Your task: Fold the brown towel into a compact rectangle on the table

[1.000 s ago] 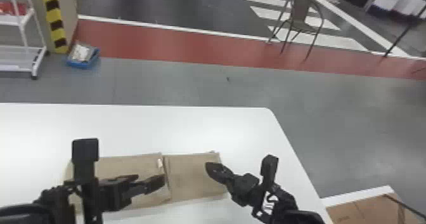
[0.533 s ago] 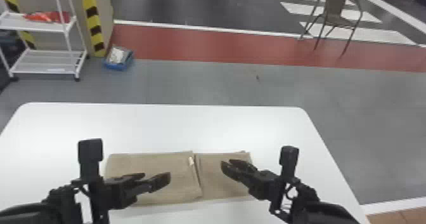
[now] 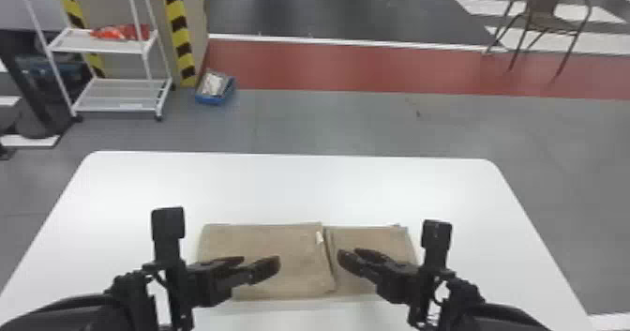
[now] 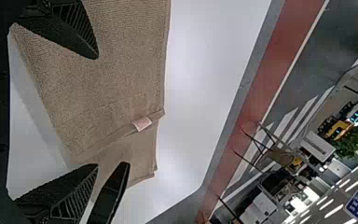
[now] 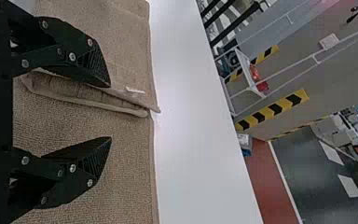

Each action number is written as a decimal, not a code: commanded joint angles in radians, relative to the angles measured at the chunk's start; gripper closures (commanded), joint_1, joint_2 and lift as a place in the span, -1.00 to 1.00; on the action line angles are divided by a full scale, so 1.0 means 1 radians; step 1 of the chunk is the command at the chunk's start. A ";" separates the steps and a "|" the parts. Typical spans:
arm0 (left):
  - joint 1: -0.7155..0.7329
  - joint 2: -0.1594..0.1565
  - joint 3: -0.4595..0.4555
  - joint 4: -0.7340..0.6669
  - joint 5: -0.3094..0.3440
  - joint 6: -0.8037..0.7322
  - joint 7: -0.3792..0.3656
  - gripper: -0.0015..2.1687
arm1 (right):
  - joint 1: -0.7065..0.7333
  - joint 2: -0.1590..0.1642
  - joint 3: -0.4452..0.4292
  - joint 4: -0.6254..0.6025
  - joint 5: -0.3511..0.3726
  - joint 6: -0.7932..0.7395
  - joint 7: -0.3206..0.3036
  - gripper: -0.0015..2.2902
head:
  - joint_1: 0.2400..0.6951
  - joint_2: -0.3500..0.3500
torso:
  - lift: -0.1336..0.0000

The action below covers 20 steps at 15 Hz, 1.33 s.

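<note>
I expect the brown towel's upper layer to come up separately and spread over the narrower panel when I pull, because the tagged edge (image 3: 325,252) is lying raised over that panel.
The brown towel (image 3: 262,241) lies flat on the white table as a wide strip, its left panel's edge, with a small white tag (image 3: 319,237), beside a narrower right panel. My left gripper (image 3: 258,262) is open over the left panel. Above the right panel, near the dividing edge, my right gripper (image 3: 350,256) stands open. In the left wrist view, towel (image 4: 107,84) shows beyond the left gripper (image 4: 96,112), with nothing between its fingers. The right wrist view has a slightly raised fold of the towel (image 5: 121,154) beyond the right gripper (image 5: 109,112).
The white table (image 3: 290,184) extends behind the towel and to both sides. Past it on the floor are a white shelf rack (image 3: 117,95), a blue bin (image 3: 214,88) and a chair (image 3: 546,20).
The head view has swung left, so table and towel appear farther right. Relative to the towel, both grippers have shifted left, and the left remains open while the right has opened. The towel's layout looks the same.
</note>
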<state>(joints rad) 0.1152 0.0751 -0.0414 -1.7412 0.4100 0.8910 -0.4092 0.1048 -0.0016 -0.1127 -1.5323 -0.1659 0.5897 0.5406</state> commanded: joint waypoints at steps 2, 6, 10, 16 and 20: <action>0.003 0.000 0.001 0.011 0.001 -0.011 -0.007 -0.94 | -0.019 0.002 0.048 0.011 -0.009 0.011 -0.056 -0.49 | 1.00 -0.27 | 1.00; 0.017 0.000 0.009 0.011 0.003 -0.023 -0.017 -0.94 | -0.036 0.002 0.084 0.026 -0.026 0.051 -0.097 -0.49 | 1.00 -0.20 | 1.00; 0.021 0.000 0.021 0.008 0.007 -0.023 -0.031 -0.94 | -0.037 0.002 0.088 0.026 -0.026 0.069 -0.129 -0.49 | 1.00 -0.16 | 1.00; 0.029 -0.002 0.029 0.005 0.016 -0.023 -0.045 -0.94 | -0.082 0.002 0.105 0.084 -0.030 0.085 -0.133 -0.28 | 1.00 -0.15 | 1.00; 0.038 -0.002 0.035 -0.004 0.018 -0.023 -0.051 -0.94 | -0.082 0.002 0.108 0.078 -0.058 0.094 -0.122 -0.28 | 1.00 -0.11 | 1.00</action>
<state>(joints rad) 0.1496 0.0751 -0.0066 -1.7407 0.4280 0.8675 -0.4603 0.0172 -0.0015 -0.0055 -1.4431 -0.2143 0.6830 0.4168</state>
